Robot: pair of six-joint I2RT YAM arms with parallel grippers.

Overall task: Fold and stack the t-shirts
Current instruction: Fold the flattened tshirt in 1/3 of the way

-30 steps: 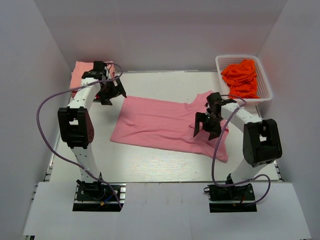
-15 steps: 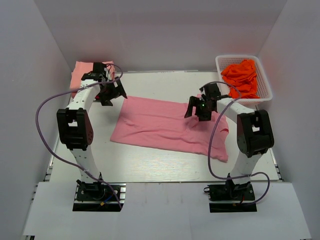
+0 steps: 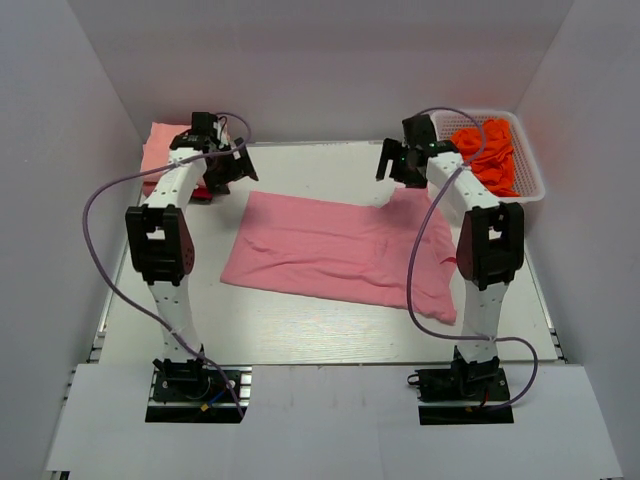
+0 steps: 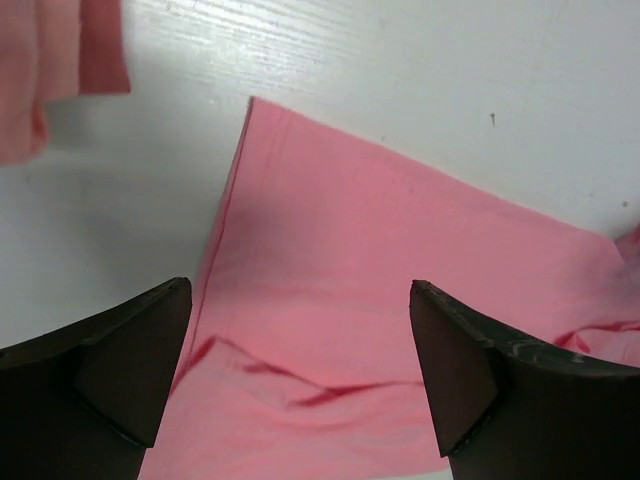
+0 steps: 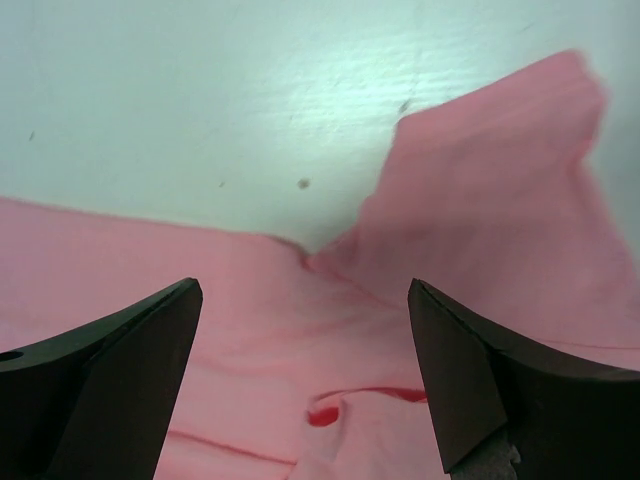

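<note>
The rose-pink t-shirt is limp and has soft creases (image 3: 378, 249), so when I fold it, its far edge (image 3: 318, 200) will fold over and its near edge will stay where it is.
A rose-pink t-shirt (image 3: 335, 248) lies spread flat across the middle of the table; it also shows in the left wrist view (image 4: 400, 280) and the right wrist view (image 5: 330, 330). My left gripper (image 3: 222, 170) is open and empty, above the table just past the shirt's far left corner. My right gripper (image 3: 403, 160) is open and empty, above the shirt's far right sleeve. A folded paler pink shirt (image 3: 160, 150) lies at the far left, partly behind the left arm. Orange-red shirts (image 3: 485, 155) are heaped in the basket.
A white lattice plastic basket (image 3: 532, 178) stands at the far right corner. White walls close in the table on three sides. Purple cables loop from both arms over the table.
My right gripper has risen off the shirt's right part and moved to the far side, near the basket. My left gripper shifted slightly toward the far side.
</note>
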